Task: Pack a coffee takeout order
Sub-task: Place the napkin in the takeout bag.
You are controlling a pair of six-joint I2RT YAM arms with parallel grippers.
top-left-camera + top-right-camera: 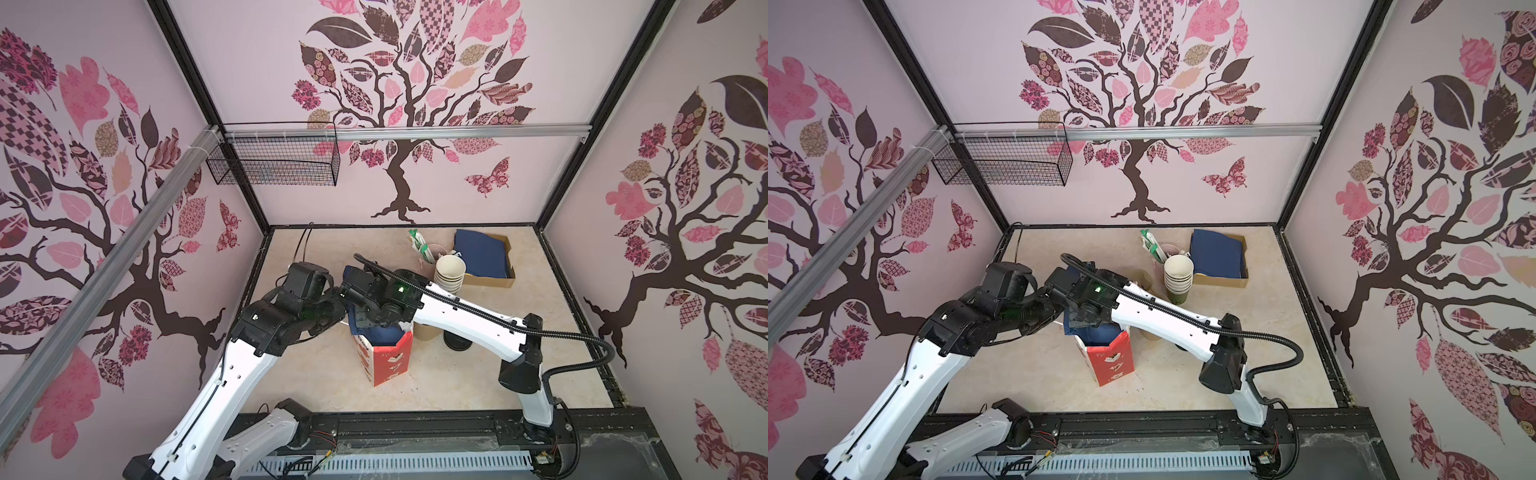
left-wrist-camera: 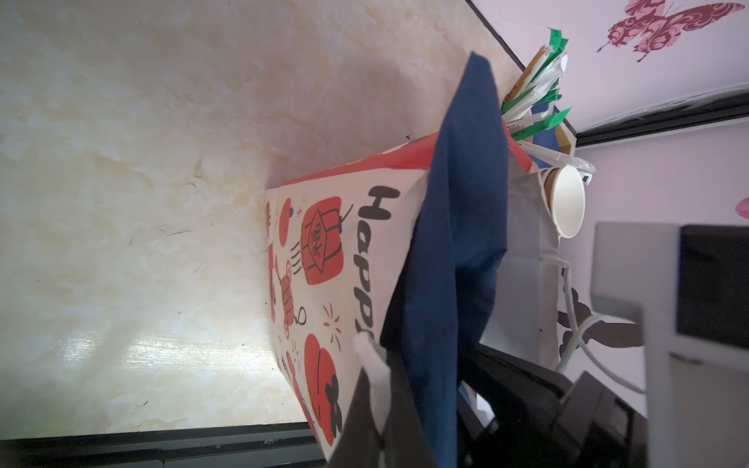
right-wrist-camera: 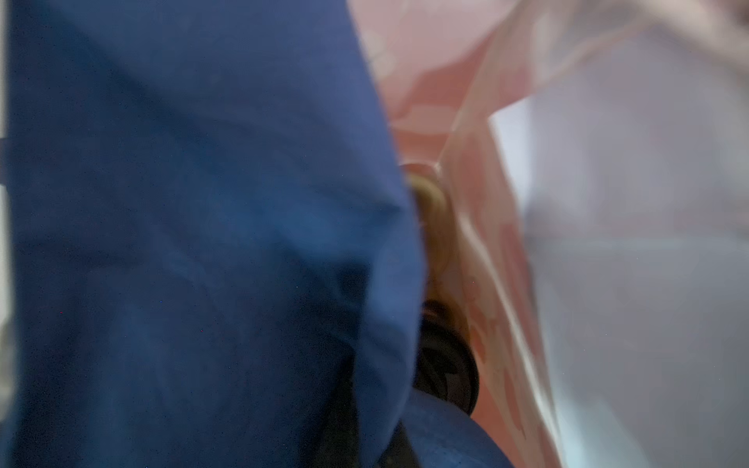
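Note:
My left gripper is holding the bag's rim while the navy napkin (image 1: 379,335) hangs into the bag's opening. My right gripper should keep going down and let go below the bag's rim.
A red-and-white printed paper bag (image 1: 388,361) (image 1: 1113,365) (image 2: 324,251) stands open mid-table. A navy napkin (image 1: 382,332) (image 1: 1096,334) (image 2: 458,227) (image 3: 194,243) hangs into its mouth from my right gripper (image 1: 365,311), which is shut on it; the cloth hides the fingers. My left gripper (image 2: 377,405) is shut on the bag's left handle. Deep in the bag, the right wrist view shows a round black lid (image 3: 446,364) and a tan piece of the carrier (image 3: 429,219). The cup itself is hidden.
At the back stand a stack of lidless cups (image 1: 449,274), a pink cup of wrapped straws (image 1: 428,251) and a cardboard box of navy napkins (image 1: 486,257). A brown cup (image 1: 424,330) and a black round object (image 1: 457,343) sit under the right forearm. A wire basket (image 1: 274,162) hangs on the wall.

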